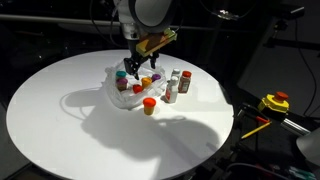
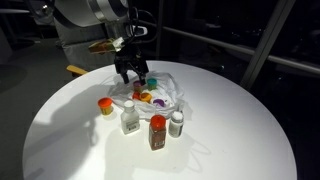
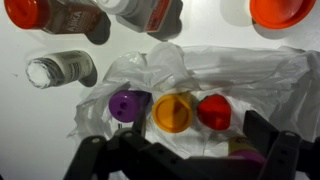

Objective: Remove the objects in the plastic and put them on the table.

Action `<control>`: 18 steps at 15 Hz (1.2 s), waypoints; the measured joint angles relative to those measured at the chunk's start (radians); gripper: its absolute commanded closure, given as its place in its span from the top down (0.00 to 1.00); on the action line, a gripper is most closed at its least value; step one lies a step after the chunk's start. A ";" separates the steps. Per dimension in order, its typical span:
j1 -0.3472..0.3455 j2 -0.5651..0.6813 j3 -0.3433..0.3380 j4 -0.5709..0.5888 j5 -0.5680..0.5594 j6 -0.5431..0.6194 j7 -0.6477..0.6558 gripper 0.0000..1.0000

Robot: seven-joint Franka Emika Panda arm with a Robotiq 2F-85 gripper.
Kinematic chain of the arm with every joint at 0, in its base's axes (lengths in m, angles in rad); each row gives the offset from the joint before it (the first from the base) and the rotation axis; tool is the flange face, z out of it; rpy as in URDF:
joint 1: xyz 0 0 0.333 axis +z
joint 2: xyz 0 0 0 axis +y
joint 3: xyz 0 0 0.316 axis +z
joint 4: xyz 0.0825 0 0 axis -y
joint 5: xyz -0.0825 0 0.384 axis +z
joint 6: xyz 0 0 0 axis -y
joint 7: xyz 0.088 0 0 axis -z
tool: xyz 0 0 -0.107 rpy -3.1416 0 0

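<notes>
The plastic is spread open (image 1: 126, 99) around the caps. The pinkish object (image 1: 122, 85) will come out and leave the plastic behind when I lift it.
The plastic (image 3: 205, 70) is a wrinkled clear bag lying on the white round table (image 1: 60, 120). Inside it the wrist view shows a purple cap (image 3: 125, 104), an orange cap (image 3: 172, 112) and a red object (image 3: 213, 112). A pinkish object (image 3: 245, 152) lies partly hidden by one finger. A teal-capped bottle (image 1: 121, 74) stands at the bag's edge. My gripper (image 3: 185, 165) hangs open just above the bag (image 2: 168, 93), with nothing between its fingers (image 3: 285, 155). In the exterior views the gripper (image 1: 133, 62) (image 2: 133, 72) is over the bag's far side.
Outside the bag stand an orange-capped jar (image 1: 150, 104) (image 2: 105, 104), a white-capped bottle (image 2: 129, 120) (image 3: 55, 70), a red-brown bottle (image 2: 157, 131) and another small bottle (image 2: 176, 122). A yellow and red device (image 1: 274, 102) sits off the table's edge.
</notes>
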 measured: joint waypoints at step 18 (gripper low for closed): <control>-0.110 0.209 0.102 0.151 0.004 0.334 -0.427 0.89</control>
